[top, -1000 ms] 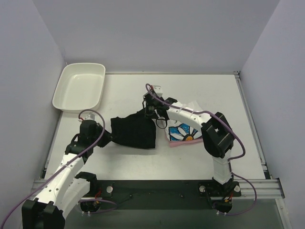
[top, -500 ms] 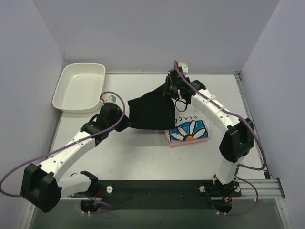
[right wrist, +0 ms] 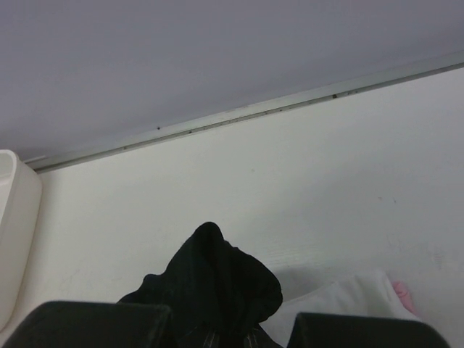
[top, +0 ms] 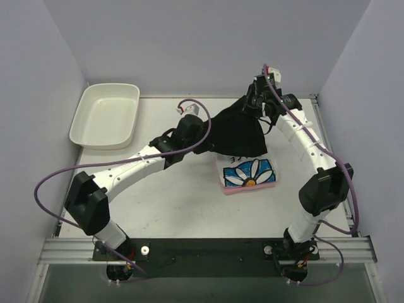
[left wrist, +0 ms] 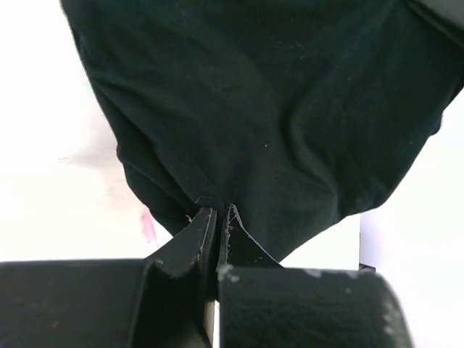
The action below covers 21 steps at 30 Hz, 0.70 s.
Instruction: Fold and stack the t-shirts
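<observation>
I can see the black t-shirt hanging spread out above the white t-shirt, so I should keep pulling it over the daisy print with my left gripper until it covers the stack, then let go.
The folded black t-shirt hangs in the air between my two grippers, over the far part of the stack. My left gripper is shut on its left edge; the left wrist view shows the jaws pinched on the black cloth. My right gripper is shut on its far right corner, which bunches up in the right wrist view. Below lies the folded white t-shirt with blue daisy print on top of the pink t-shirt.
A white plastic tray stands at the far left corner and also shows in the right wrist view. The table's back rail runs behind the grippers.
Both grippers carried the black t-shirt from the table's middle toward the far right, lifting it until it hangs over the daisy shirt stack.
</observation>
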Each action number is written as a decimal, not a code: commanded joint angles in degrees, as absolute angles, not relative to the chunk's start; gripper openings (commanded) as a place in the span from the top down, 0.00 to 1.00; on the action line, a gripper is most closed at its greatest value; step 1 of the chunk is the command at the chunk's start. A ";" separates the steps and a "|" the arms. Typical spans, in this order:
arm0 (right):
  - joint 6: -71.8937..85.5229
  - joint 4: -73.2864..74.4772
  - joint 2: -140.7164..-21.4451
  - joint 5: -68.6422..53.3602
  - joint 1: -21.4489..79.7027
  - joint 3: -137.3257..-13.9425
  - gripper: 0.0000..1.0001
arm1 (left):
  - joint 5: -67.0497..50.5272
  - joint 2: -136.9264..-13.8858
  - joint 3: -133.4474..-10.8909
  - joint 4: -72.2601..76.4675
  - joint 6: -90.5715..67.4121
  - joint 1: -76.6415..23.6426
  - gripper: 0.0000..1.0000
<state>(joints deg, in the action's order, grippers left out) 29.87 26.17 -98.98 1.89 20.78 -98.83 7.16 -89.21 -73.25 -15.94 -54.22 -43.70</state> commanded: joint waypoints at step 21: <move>30.41 19.61 -82.80 3.96 13.98 -71.56 1.00 | 10.81 -97.56 -74.71 -10.73 -55.28 -57.65 1.00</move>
